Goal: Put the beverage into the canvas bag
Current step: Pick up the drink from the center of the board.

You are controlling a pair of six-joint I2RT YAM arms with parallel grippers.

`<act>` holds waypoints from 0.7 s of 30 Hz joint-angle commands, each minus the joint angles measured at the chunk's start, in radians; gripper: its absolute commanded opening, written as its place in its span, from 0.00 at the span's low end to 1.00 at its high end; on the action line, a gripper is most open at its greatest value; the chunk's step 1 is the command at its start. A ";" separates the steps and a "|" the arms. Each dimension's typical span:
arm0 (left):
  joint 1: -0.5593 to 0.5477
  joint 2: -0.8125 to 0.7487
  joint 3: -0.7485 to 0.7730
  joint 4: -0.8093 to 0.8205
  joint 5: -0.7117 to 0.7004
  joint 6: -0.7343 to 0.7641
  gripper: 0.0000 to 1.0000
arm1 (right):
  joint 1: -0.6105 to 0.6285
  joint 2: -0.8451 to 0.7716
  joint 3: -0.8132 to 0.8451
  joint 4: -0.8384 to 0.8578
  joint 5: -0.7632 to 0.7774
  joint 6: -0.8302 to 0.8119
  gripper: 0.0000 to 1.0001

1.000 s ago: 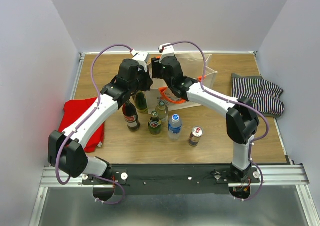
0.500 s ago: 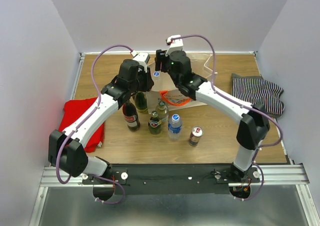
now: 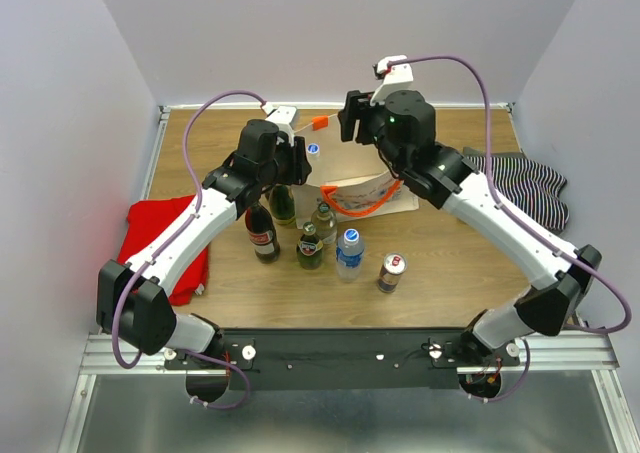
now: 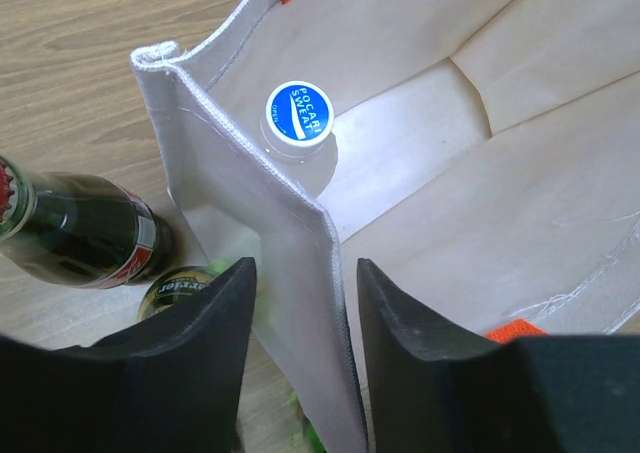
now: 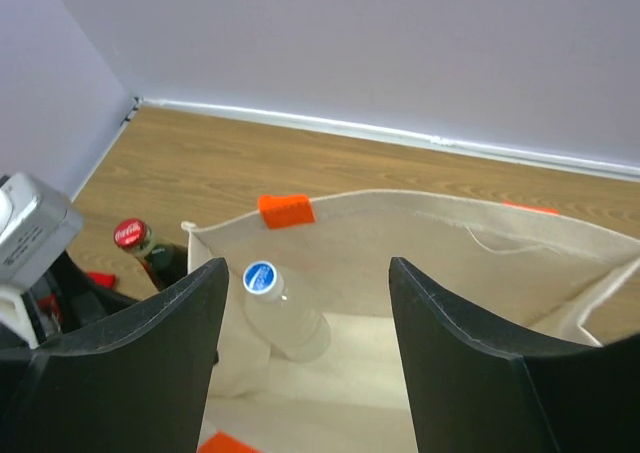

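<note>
The blue-capped water bottle (image 3: 349,257) is upright and its cap is clear of the can. My open right gripper should go down to it next and close on the cap (image 3: 351,236).
The cream canvas bag (image 3: 375,195) with orange handles stands open at the table's back centre. A clear bottle with a blue cap (image 3: 313,150) stands inside it by the left wall, and shows in the left wrist view (image 4: 298,113) and the right wrist view (image 5: 265,281). My left gripper (image 3: 298,163) straddles the bag's left wall (image 4: 290,273), jaws partly apart, one finger inside and one outside. My right gripper (image 3: 352,123) hangs open and empty above the bag's mouth (image 5: 308,263).
Several drinks stand in front of the bag: a cola bottle (image 3: 262,231), green bottles (image 3: 310,245), a blue-capped water bottle (image 3: 349,253) and a can (image 3: 391,271). A red cloth (image 3: 165,238) lies at the left and a striped cloth (image 3: 520,188) at the right.
My right gripper has risen and moved right, out of the bag, leaving the blue-capped bottle standing inside. The left arm has stayed at the bag's wall.
</note>
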State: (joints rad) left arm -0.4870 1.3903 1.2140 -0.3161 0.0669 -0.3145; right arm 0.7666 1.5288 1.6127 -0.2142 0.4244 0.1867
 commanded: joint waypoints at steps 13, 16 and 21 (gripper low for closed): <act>-0.007 -0.036 -0.005 0.014 -0.001 -0.003 0.69 | 0.013 -0.168 -0.131 -0.281 -0.124 0.020 0.73; -0.007 -0.033 -0.005 0.014 0.004 -0.008 0.69 | 0.042 -0.186 -0.148 -0.324 -0.156 -0.018 0.73; -0.007 -0.043 -0.004 0.015 0.002 -0.006 0.69 | 0.138 -0.194 -0.171 -0.412 -0.090 -0.016 0.73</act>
State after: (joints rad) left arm -0.4870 1.3769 1.2068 -0.3145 0.0669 -0.3157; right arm 0.8307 1.3613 1.4666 -0.5148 0.3222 0.1833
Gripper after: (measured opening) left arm 0.689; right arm 0.734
